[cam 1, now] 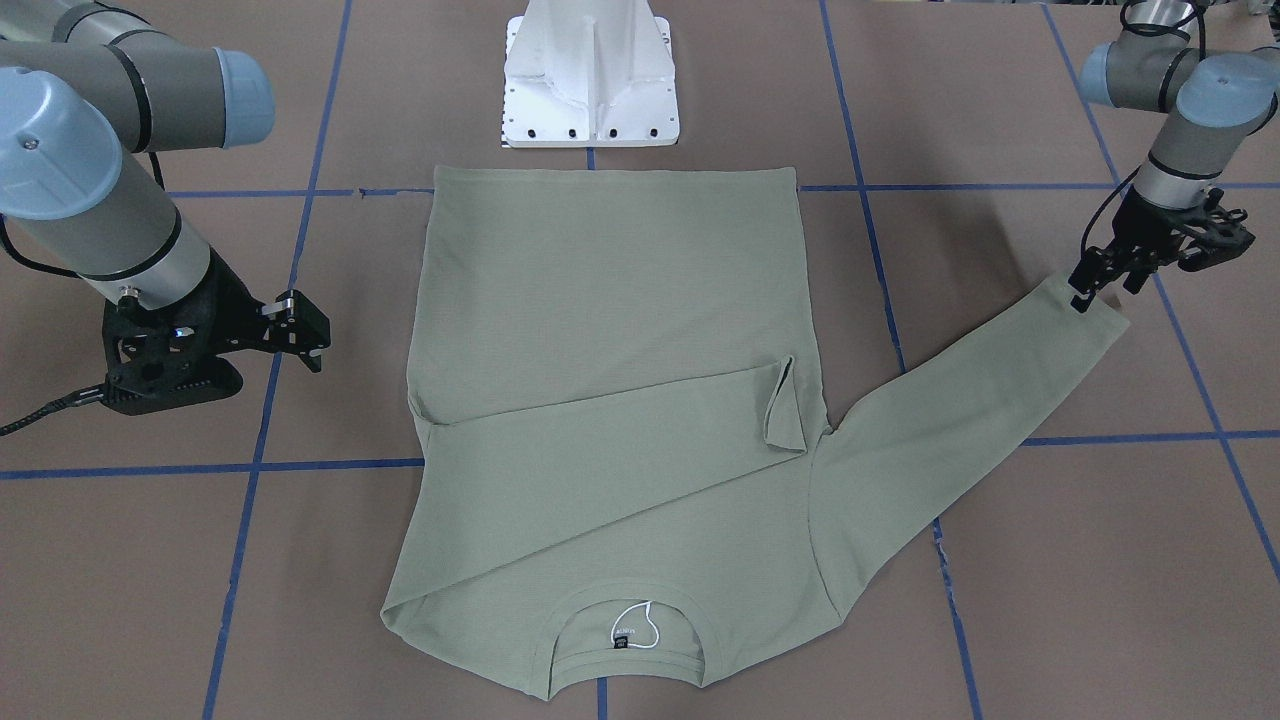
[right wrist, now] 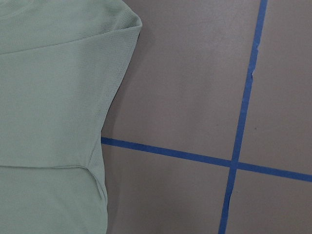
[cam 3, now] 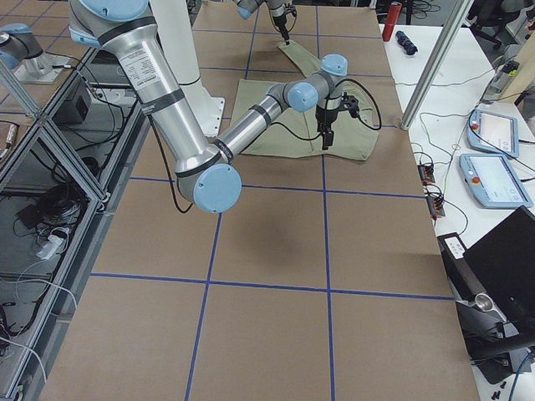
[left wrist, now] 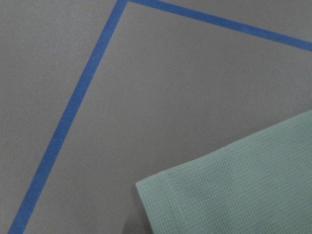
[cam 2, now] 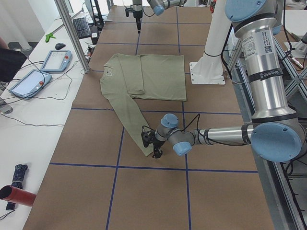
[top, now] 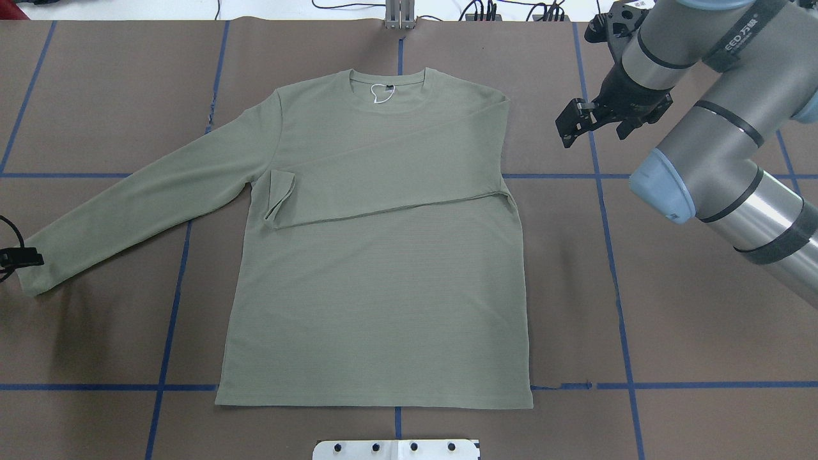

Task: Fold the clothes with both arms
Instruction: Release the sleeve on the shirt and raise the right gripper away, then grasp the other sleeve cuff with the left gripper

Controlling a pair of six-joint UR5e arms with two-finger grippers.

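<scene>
The sleeve (cam 1: 957,430) is almost as long as the chest is wide, so the cuff (cam 1: 1096,305) will go past the opposite side when the robot folds it across.
The clothes, a sage-green long-sleeved shirt (top: 377,281), lie flat on the brown table with the collar and black label (top: 381,91) at the near side. One sleeve (top: 396,172) is folded across the chest. The other sleeve (top: 140,204) stretches out flat toward my left arm. My left gripper (cam 1: 1108,288) is open at that sleeve's cuff (cam 1: 1095,320), one fingertip (cam 1: 1080,293) at the cuff's edge. The left wrist view shows only the cuff corner (left wrist: 234,195). My right gripper (top: 594,131) hovers open and empty beside the shirt's shoulder (right wrist: 117,29).
The white pedestal base (cam 1: 590,80) stands just past the shirt's hem. Blue tape lines (top: 607,223) grid the table. A side table in the exterior left view holds tablets (cam 2: 56,60), a keyboard and cables, with a metal post (cam 2: 72,33) at the table's edge.
</scene>
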